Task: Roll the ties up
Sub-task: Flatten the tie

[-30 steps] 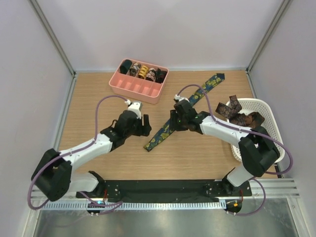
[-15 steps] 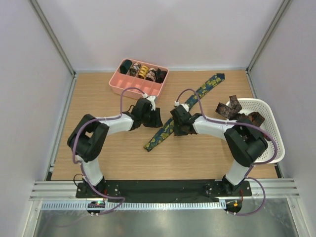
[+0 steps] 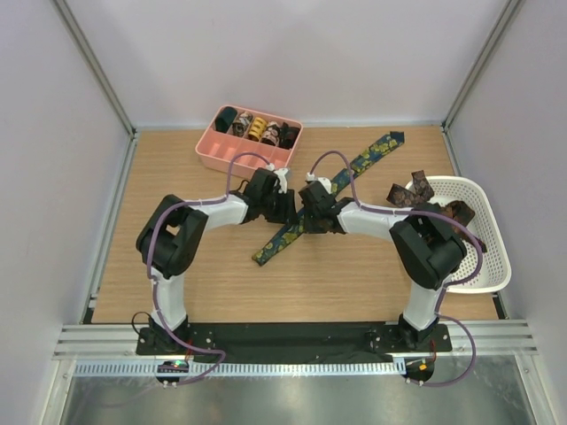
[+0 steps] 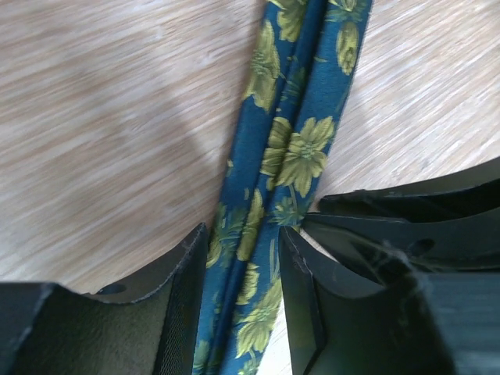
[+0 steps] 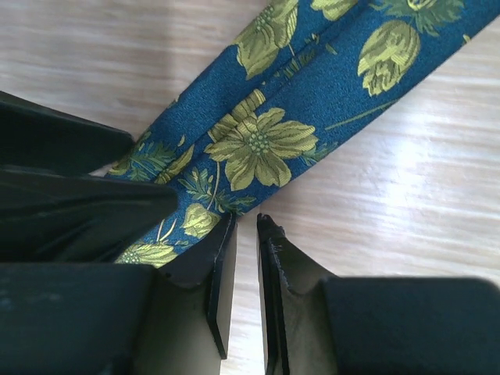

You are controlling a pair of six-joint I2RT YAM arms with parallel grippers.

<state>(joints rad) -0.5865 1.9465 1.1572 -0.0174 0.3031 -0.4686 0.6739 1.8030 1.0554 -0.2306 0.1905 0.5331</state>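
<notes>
My left gripper has its fingers on both sides of the navy tie (image 3: 288,231) and blocks my right gripper's way to the tie's near end (image 3: 261,258), so next my left gripper moves back out of the way first.
A navy tie (image 3: 368,158) with yellow-green flowers lies slantwise across the table, from back right to its pointed end near the middle. Both grippers meet at its middle. My left gripper (image 3: 285,208) straddles it. In the left wrist view the tie (image 4: 301,148) runs bunched between the jaws of the left gripper (image 4: 242,233), which are still open around it. My right gripper (image 3: 307,220) stands right beside it. In the right wrist view the right gripper (image 5: 246,220) shows only a narrow slit with bare wood in it, one fingertip at the edge of the tie (image 5: 258,144).
A pink tray (image 3: 239,164) at the back holds several coiled ties (image 3: 257,129). A white basket (image 3: 483,270) at the right holds brown ties (image 3: 416,197), which hang over its rim. The other gripper's dark body fills one side of each wrist view.
My left arm has swung right onto the tie. The right gripper slid left along it. Both sets of jaws have narrowed. The tie's near end shifted slightly left.
</notes>
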